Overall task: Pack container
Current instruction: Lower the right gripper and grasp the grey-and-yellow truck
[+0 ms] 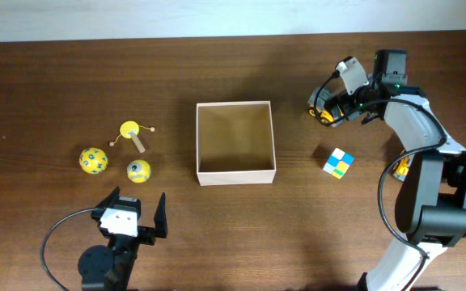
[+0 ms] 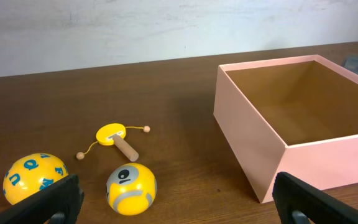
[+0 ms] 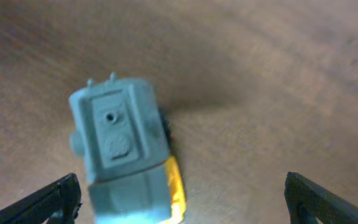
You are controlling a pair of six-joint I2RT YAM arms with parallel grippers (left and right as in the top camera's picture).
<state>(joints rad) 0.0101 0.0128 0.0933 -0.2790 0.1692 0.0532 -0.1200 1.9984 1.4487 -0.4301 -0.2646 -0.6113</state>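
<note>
The toy vehicle lies at a slant and closer to one finger of the robot's right gripper, so the robot should move over and turn to straddle its grey body before closing.
The container is a square, lidless box, pink outside and tan inside, standing empty at the table's middle; its near wall fills the right of the left wrist view. My left gripper hovers open near the front edge, just short of a yellow-grey ball. My right gripper is open at the far right over a grey and yellow toy vehicle, which lies nearer its left finger and is not gripped.
Left of the box lie a yellow ball with blue letters and a yellow rattle drum with a wooden handle. A multicoloured cube sits right of the box. A small yellow object shows behind the right arm.
</note>
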